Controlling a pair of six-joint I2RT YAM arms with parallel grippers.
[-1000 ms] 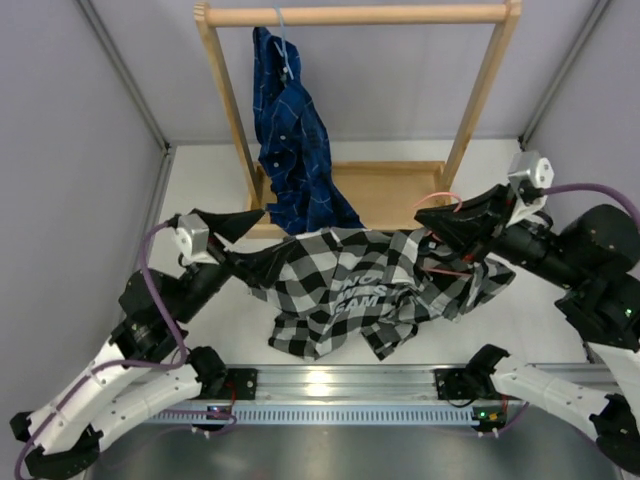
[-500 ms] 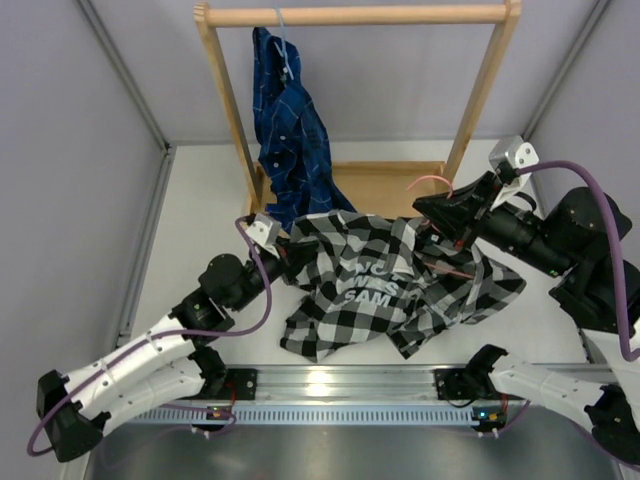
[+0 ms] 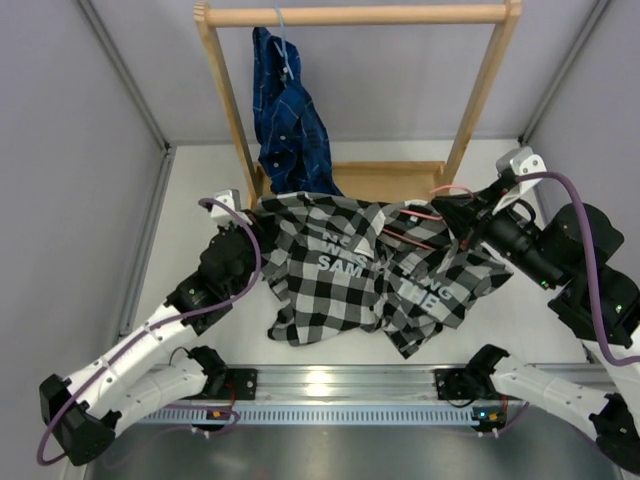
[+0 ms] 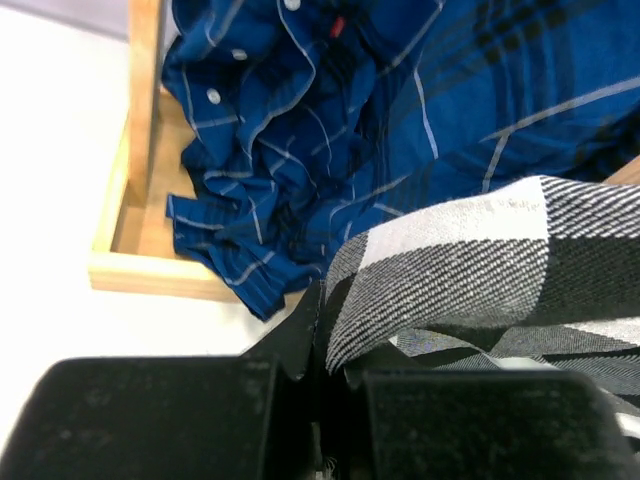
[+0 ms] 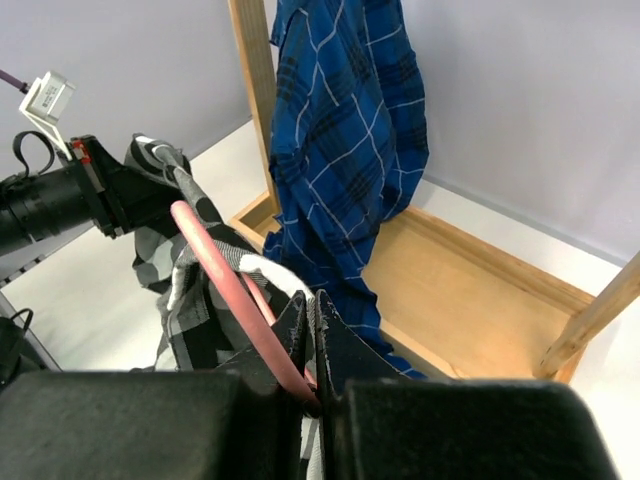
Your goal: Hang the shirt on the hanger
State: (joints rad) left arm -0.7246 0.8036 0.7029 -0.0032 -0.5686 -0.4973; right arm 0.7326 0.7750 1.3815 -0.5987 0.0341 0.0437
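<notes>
My left gripper should pinch the shirt next to the hanger, because my right gripper is holding the hanger above loose shirt cloth. My right gripper should take that cloth after that.
The black-and-white checked shirt with white lettering hangs in a bunch between my two grippers, its lower part on the table. My left gripper is shut on its left edge, a fold of checked cloth pinched in the jaws. The thin pink hanger lies partly under the shirt's right side; its far end is hidden by cloth. My right gripper is shut on the hanger's wire, at the jaws. The shirt drapes over that wire.
A wooden rack stands at the back with a dark blue plaid shirt on a light blue hanger. Its tail falls onto the rack's wooden base, right behind my left gripper. Grey walls close both sides.
My left gripper was open at the left, came down, shut on the shirt's left edge and pulled it to the left. The right gripper shifted slightly with the hanger.
</notes>
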